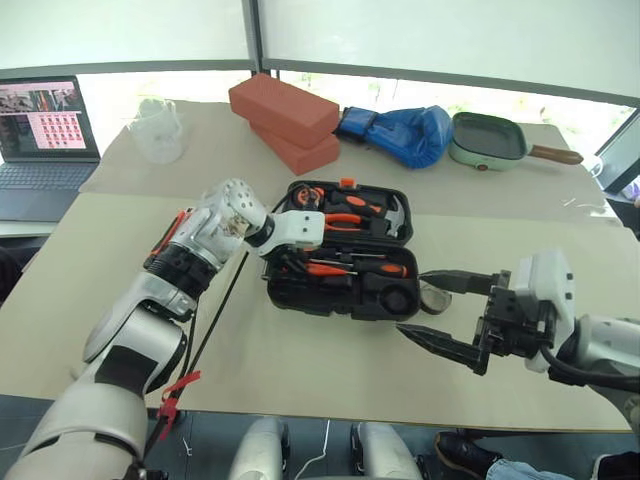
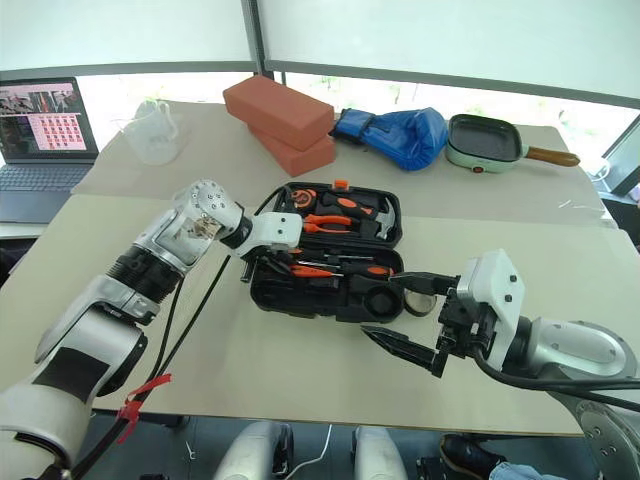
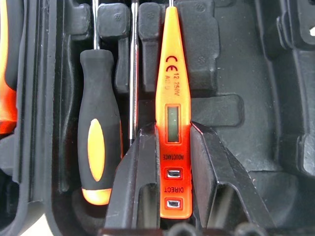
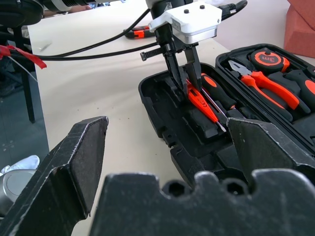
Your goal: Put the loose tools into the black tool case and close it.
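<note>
The orange voltage tester's handle [image 3: 173,129] is too shallow in its hollow, so the robot's left gripper needs to let go of it, close its fingers and push down on the handle's end [image 3: 174,194].
The black tool case [image 1: 300,295] lies open in the middle of the table, its lid half on the far side. My left gripper [image 3: 172,130] reaches down into the near half, shut on the thin all-orange voltage tester [image 3: 170,73], which rests along a recess. A screwdriver with a black-and-orange handle [image 3: 98,147] sits in the slot beside it. From the right wrist view the left gripper [image 4: 183,78] stands nearly upright over that orange voltage tester [image 4: 202,105]. My right gripper [image 1: 410,300] hovers open at the case's near right corner, holding nothing.
The lid holds orange-handled pliers [image 1: 345,218], a hammer [image 1: 393,212] and a tape measure [image 1: 305,195]. Two red bricks [image 1: 285,110], a blue boxing glove [image 1: 405,132] and a green pan [image 1: 487,140] line the far side. A clear jug [image 1: 158,130] and laptop [image 1: 45,140] stand far left.
</note>
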You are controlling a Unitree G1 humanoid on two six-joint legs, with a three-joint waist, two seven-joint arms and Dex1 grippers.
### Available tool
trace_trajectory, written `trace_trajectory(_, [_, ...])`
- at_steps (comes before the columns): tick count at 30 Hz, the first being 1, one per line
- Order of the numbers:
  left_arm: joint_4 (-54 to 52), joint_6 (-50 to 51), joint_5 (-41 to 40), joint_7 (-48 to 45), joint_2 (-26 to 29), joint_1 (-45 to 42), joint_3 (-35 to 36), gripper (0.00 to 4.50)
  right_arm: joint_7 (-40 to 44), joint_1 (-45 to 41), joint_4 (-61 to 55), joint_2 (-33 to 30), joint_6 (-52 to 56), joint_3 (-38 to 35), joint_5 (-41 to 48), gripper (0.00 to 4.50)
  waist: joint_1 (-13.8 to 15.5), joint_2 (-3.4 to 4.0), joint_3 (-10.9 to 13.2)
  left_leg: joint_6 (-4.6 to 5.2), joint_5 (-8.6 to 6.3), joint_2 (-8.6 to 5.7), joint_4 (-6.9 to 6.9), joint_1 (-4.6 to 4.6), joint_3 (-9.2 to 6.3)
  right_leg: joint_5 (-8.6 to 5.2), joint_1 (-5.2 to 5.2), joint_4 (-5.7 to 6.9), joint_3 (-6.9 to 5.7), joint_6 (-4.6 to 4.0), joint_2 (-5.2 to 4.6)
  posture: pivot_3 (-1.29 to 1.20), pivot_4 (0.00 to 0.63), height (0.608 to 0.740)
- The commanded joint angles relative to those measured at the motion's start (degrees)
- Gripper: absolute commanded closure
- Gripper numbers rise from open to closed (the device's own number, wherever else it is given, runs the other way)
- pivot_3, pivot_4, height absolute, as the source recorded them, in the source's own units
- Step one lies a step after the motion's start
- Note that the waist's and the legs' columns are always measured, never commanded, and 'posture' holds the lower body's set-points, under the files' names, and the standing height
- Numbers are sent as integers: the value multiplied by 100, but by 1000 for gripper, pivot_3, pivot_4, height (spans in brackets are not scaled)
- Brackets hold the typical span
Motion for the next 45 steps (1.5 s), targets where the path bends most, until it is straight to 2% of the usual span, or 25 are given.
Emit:
trace_trajectory(1, [98, 79, 231, -187, 62, -38, -86, 4077, -91, -102, -139, -5, -136, -99, 135, 0, -10, 0, 0, 0, 0, 0, 0, 2, 0, 0, 1, 1, 1, 0, 0, 0, 150, 738])
trace_trajectory(9, [91, 9, 346, -199, 73, 7, -40, 4077, -167, -211, -100, 5, -133, 23, 127, 0, -51, 1, -1, 0, 0, 2, 0, 6, 0, 0, 2, 7, 4, 0, 3, 0, 150, 738])
trace_trajectory(10, [71, 36, 329, -212, 71, 6, -14, 3577, -177, -238, -90, 8, -128, 41, 125, 0, -55, 1, -1, 0, 0, 3, 0, 7, 0, 0, 2, 7, 4, -1, 3, 0, 150, 738])
trace_trajectory(14, [-125, 270, 180, -325, 133, -15, 162, 2232, -179, -292, -60, 8, -120, 72, 111, 0, -69, 1, -1, 0, 0, 3, 0, 6, 0, 0, 0, 10, 6, -1, 3, 0, 150, 738])
trace_trajectory(17, [-512, 828, -156, -609, 332, -91, 518, 1182, -184, -304, -36, 4, -108, 54, 141, 0, -71, 1, 0, 0, 0, 2, 0, 5, 0, 0, -3, 13, 6, -1, 4, 0, 150, 738])
trace_trajectory(22, [-1082, 1248, -907, -784, 708, 71, 1311, 1182, -216, -325, 3, 5, -83, 67, 174, 0, -79, 0, 0, 0, 0, 10, 3, -2, 0, 0, -9, 16, 6, 0, 3, 0, 150, 738])
trace_trajectory(24, [-1149, 1134, -1163, -661, 686, 237, 1608, 1714, -233, -341, 11, -1, -79, 92, 182, 0, -72, 2, -1, 0, 0, 10, 4, 0, -1, 0, -6, 15, 6, 0, 0, 0, 150, 738])
trace_trajectory(25, [-1169, 1151, -1230, -613, 671, 295, 1685, 1822, -237, -349, 20, -6, -80, 100, 186, 0, -57, 3, -2, 0, 0, 10, 3, 3, -1, 0, -3, 15, 6, 0, -4, 0, 150, 738])
trace_trajectory(31, [-967, 134, -1509, -298, 364, 945, 1952, 3940, -288, -451, 70, -50, -44, 172, 233, 0, -9, 3, -1, 0, 0, 8, 12, 3, 0, -1, 1, 18, 4, 3, -7, 0, 150, 738])
trace_trajectory(32, [-844, -76, -1487, -207, 282, 1001, 1955, 4443, -289, -459, 80, -59, -38, 171, 242, 0, 5, 3, -1, 0, 0, 7, 14, 3, 0, -1, 1, 18, 4, 3, -8, 0, 150, 738])
trace_trajectory(45, [3, -989, -1489, 277, -306, 1291, 1985, 4443, -370, -451, 68, -99, 2, 131, 347, 0, 9, 2, -1, 1, -1, -1, 16, 1, 0, 0, 1, 17, 5, 5, -8, 0, 150, 738])
